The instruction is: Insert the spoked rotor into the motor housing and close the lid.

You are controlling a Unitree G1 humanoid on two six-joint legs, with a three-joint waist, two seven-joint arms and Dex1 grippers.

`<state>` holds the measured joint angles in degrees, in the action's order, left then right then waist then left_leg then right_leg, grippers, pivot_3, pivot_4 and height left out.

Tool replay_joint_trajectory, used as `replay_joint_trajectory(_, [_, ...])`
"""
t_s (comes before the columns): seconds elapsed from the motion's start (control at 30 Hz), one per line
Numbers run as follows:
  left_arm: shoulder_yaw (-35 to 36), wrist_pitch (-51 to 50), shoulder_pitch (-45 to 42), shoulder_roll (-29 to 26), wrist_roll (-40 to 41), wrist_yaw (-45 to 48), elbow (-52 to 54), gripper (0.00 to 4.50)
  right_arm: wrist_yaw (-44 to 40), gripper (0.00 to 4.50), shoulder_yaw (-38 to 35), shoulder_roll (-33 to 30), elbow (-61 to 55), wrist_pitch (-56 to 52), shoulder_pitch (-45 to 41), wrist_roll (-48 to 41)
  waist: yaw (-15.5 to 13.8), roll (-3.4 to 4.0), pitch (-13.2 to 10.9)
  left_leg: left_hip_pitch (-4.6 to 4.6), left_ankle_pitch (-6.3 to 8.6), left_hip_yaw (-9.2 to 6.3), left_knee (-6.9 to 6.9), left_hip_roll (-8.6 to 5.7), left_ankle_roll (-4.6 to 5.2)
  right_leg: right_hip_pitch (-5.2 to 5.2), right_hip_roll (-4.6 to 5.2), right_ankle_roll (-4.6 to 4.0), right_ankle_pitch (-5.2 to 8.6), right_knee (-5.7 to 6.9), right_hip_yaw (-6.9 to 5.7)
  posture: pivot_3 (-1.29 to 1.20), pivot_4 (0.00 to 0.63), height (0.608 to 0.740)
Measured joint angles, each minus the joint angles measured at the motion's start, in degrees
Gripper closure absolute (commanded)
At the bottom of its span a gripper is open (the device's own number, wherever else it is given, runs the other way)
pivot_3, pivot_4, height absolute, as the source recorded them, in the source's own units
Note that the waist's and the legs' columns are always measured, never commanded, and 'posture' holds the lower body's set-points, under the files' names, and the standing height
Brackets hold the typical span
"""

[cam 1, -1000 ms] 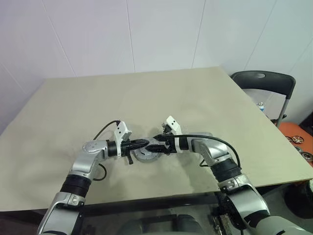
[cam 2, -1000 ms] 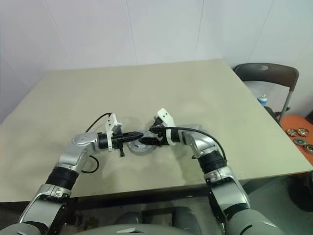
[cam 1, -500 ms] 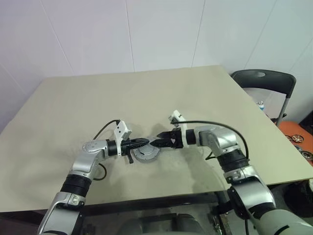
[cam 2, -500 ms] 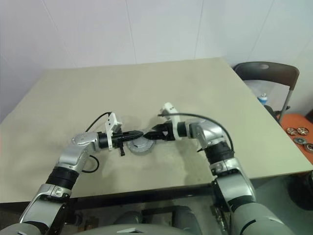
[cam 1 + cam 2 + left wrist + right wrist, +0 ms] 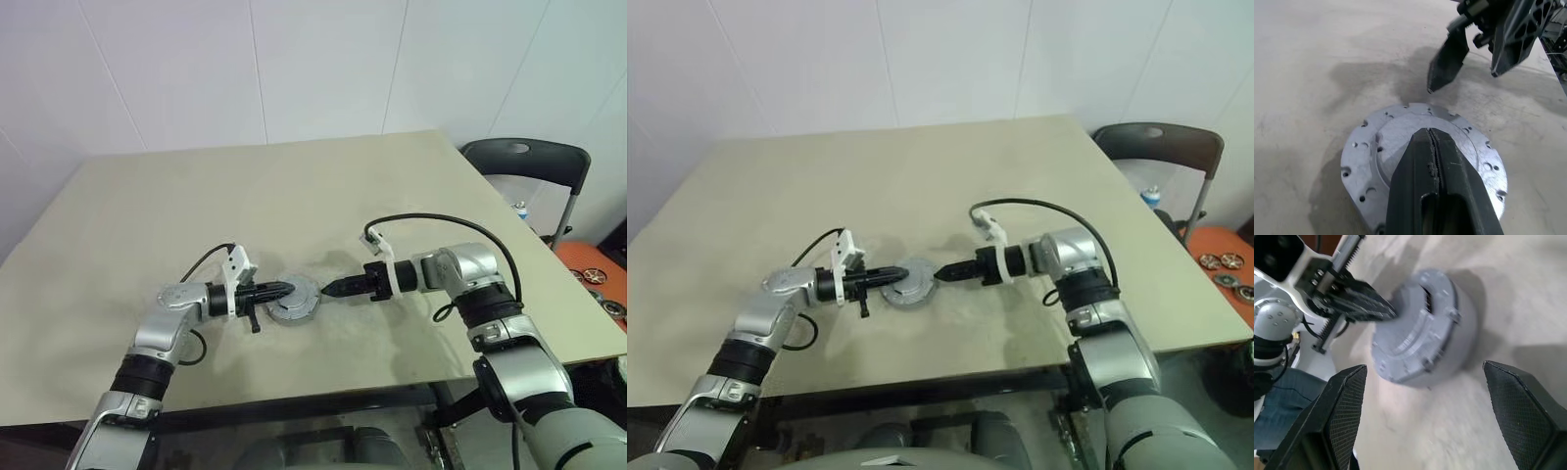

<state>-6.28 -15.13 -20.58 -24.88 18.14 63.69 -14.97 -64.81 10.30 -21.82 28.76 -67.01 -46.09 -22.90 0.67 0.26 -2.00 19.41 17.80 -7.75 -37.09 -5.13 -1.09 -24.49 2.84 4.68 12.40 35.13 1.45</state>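
Note:
The silver lid (image 5: 292, 305) should stay partly raised along one edge when I push on it, because a dark gap (image 5: 1448, 341) shows under the lid's rim.
The motor housing (image 5: 297, 305) is a round grey metal body on the table, with the silver lid (image 5: 1396, 134) lying flat on top. The spoked rotor is hidden. My left gripper (image 5: 286, 288) is shut, reaching in from the left with its tips resting on the lid's top (image 5: 1429, 131). My right gripper (image 5: 331, 288) hovers just right of the housing, pointing at it, open with nothing between its fingers (image 5: 1344, 411). In the right wrist view the housing (image 5: 1425, 333) lies a little ahead of those fingers, with the left gripper (image 5: 1392, 313) on it.
The beige table (image 5: 294, 186) has wide free room all around the housing. A dark folding chair (image 5: 529, 157) stands past the table's right edge. Round metal parts lie on an orange surface (image 5: 598, 279) low at the right.
My right gripper has pulled away from the housing to the right, risen slightly and rolled about its axis. The left gripper has stayed on the lid.

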Motion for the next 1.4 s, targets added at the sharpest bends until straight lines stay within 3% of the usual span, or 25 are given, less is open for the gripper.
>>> replay_joint_trajectory(0.23, [0.3, -0.3, 0.4, -0.8, 0.0, 0.2, 0.4, 4.50, 2.6, 0.54, -0.9, 2.1, 1.2, -0.8, -2.1, -0.6, 0.0, 0.00, 0.0, 0.00, 0.00, 0.00, 0.00, -0.02, 0.00, 0.00, 0.02, -0.02, -0.01, 0.00, 0.00, 0.00, 0.000, 0.740])
replay_joint_trajectory(0.6, [0.3, 0.9, 0.7, -0.4, 0.0, -0.6, 0.1, 4.50, -1.7, 0.54, 4.8, -3.6, -4.5, -6.0, -0.2, -2.4, 0.0, -0.01, 0.0, -0.01, 0.00, 0.02, -0.03, 0.00, 0.00, 0.00, 0.00, -0.03, -0.02, 0.03, 0.00, 0.00, 0.000, 0.740])
replay_joint_trajectory(0.9, [0.4, 0.9, 0.8, 0.0, -0.1, -1.0, 0.1, 4.50, 0.9, 0.54, 7.3, -3.3, -9.0, -7.6, 5.0, -3.0, -0.1, -0.05, 0.1, -0.02, 0.00, 0.01, -0.10, -0.01, 0.00, 0.03, 0.02, -0.04, -0.04, 0.05, 0.00, 0.00, 0.000, 0.740])
replay_joint_trajectory(1.0, [0.4, 0.9, 0.8, -0.1, -0.1, -1.2, 0.1, 4.50, 3.9, 0.54, 4.7, -1.1, -8.6, -9.0, 5.3, -3.4, 0.0, -0.05, 0.1, -0.04, -0.01, 0.02, -0.11, 0.00, -0.02, 0.04, 0.00, -0.08, -0.06, 0.07, 0.00, 0.00, 0.000, 0.740])
replay_joint_trajectory(1.23, [0.4, 0.9, 1.2, -0.2, -0.1, -1.7, 0.3, 4.50, 18.3, 0.54, -9.4, 8.4, 1.4, -9.9, 2.6, -3.8, 0.0, -0.12, 0.1, -0.11, -0.12, 0.03, -0.12, 0.04, -0.18, 0.07, -0.08, -0.24, -0.17, 0.15, 0.01, 0.00, 0.000, 0.740])
replay_joint_trajectory(1.4, [0.4, 0.9, 1.5, -0.3, 0.0, -1.6, 0.7, 4.50, 21.8, 0.54, -11.3, 9.1, 0.1, -13.1, 2.1, -4.5, 0.0, -0.12, 0.1, -0.09, -0.12, 0.01, -0.10, 0.04, -0.18, 0.05, -0.07, -0.24, -0.17, 0.13, 0.01, 0.00, 0.000, 0.740])
